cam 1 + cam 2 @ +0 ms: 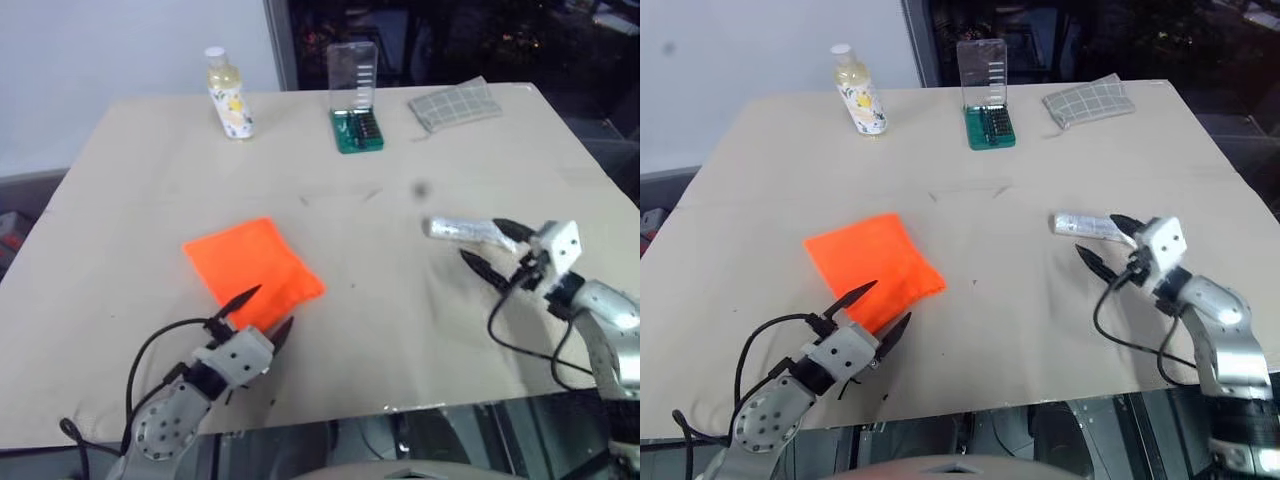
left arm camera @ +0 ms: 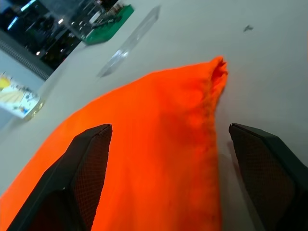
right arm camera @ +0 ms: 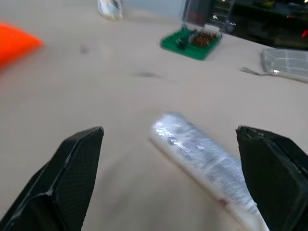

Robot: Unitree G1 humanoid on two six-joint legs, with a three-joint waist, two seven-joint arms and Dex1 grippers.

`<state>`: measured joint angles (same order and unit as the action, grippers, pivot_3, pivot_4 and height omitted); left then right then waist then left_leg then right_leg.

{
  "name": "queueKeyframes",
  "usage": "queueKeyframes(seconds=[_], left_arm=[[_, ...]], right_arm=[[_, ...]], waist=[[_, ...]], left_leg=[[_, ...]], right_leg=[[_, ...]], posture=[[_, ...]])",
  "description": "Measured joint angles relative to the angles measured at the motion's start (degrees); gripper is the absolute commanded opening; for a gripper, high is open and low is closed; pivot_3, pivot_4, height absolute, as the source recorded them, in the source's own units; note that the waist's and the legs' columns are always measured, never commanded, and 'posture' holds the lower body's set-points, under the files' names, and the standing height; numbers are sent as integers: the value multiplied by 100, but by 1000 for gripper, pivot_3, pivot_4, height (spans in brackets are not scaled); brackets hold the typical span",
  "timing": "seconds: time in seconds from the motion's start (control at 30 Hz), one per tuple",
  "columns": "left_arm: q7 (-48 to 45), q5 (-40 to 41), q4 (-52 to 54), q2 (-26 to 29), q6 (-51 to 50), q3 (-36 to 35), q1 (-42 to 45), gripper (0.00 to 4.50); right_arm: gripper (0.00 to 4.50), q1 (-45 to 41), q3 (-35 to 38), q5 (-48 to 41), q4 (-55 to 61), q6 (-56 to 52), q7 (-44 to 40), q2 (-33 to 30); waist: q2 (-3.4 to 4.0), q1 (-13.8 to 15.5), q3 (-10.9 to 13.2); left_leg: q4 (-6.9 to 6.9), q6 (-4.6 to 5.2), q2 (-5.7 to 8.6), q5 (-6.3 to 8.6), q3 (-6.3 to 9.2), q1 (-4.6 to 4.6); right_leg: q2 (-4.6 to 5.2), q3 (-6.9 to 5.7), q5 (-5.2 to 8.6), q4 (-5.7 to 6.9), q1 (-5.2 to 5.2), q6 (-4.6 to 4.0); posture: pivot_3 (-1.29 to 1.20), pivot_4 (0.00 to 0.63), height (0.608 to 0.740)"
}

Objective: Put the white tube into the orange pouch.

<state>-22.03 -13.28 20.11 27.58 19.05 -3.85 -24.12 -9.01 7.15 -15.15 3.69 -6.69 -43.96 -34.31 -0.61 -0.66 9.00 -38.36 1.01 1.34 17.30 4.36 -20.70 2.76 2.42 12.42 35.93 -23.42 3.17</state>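
The orange pouch (image 1: 253, 268) is wider than the slim white tube (image 1: 468, 232), so the white tube should go all the way in and be fully hidden when I push it inside.
The orange pouch (image 1: 252, 268) lies flat on the tan table, left of centre. My left gripper (image 1: 262, 312) hovers open at the pouch's near corner, its fingers straddling the fabric edge (image 2: 207, 125). The white tube (image 1: 458, 229) lies on the table at the right, silvery with faint print. Just beside the tube's near end, my right gripper (image 1: 494, 249) is open, with one finger over the tube's end and the other on the near side. In the right wrist view the tube (image 3: 202, 159) lies between the spread fingers, its near end overlapped by the right one.
At the table's far edge stand a yellowish bottle with a white cap (image 1: 227, 96), a green bit case with a clear upright lid (image 1: 355, 100) and a grey checked cloth (image 1: 455, 104). The table's near edge (image 1: 420, 408) runs just below my left gripper.
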Motion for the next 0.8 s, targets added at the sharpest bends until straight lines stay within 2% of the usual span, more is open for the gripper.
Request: queueKeyframes(seconds=[0.1, 0.3, 0.57, 0.8], left_arm=[[-40, -31, -3, 45, 3, 30, 19, 4026], [-75, -75, -4, 59, 3, 178, 87, 4026], [-40, -79, -3, 5, -9, 218, 16, 4026], [-2, -69, -1, -92, -90, 217, -20, 4026]], right_arm=[[4478, -668, -603, 730, -605, -102, -97, -468], [4478, -1999, -1093, 1301, -1700, -833, -519, -1042], [4478, -2932, -1488, 1316, -2927, -1816, -1375, -971], [4478, -3877, -1768, 1473, -4437, -1863, -1871, -742]], waist=[[2, -6, 1], [4, -3, 3], [7, -5, 5], [11, -7, 6]], left_leg=[[-1, 1, 2, 0, -4, 0], [1, 1, 0, 0, 1, -3], [5, 9, 4, 5, -4, -9], [7, 9, 5, 5, 0, -10]], right_leg=[[0, 3, 0, 1, -1, 0], [0, -1, 0, -1, -2, -1], [17, 4, -1, -5, -8, -2], [26, -1, -1, -3, -10, -2]], posture=[[0, 150, 740], [0, 150, 740], [0, 150, 740], [0, 150, 740]])
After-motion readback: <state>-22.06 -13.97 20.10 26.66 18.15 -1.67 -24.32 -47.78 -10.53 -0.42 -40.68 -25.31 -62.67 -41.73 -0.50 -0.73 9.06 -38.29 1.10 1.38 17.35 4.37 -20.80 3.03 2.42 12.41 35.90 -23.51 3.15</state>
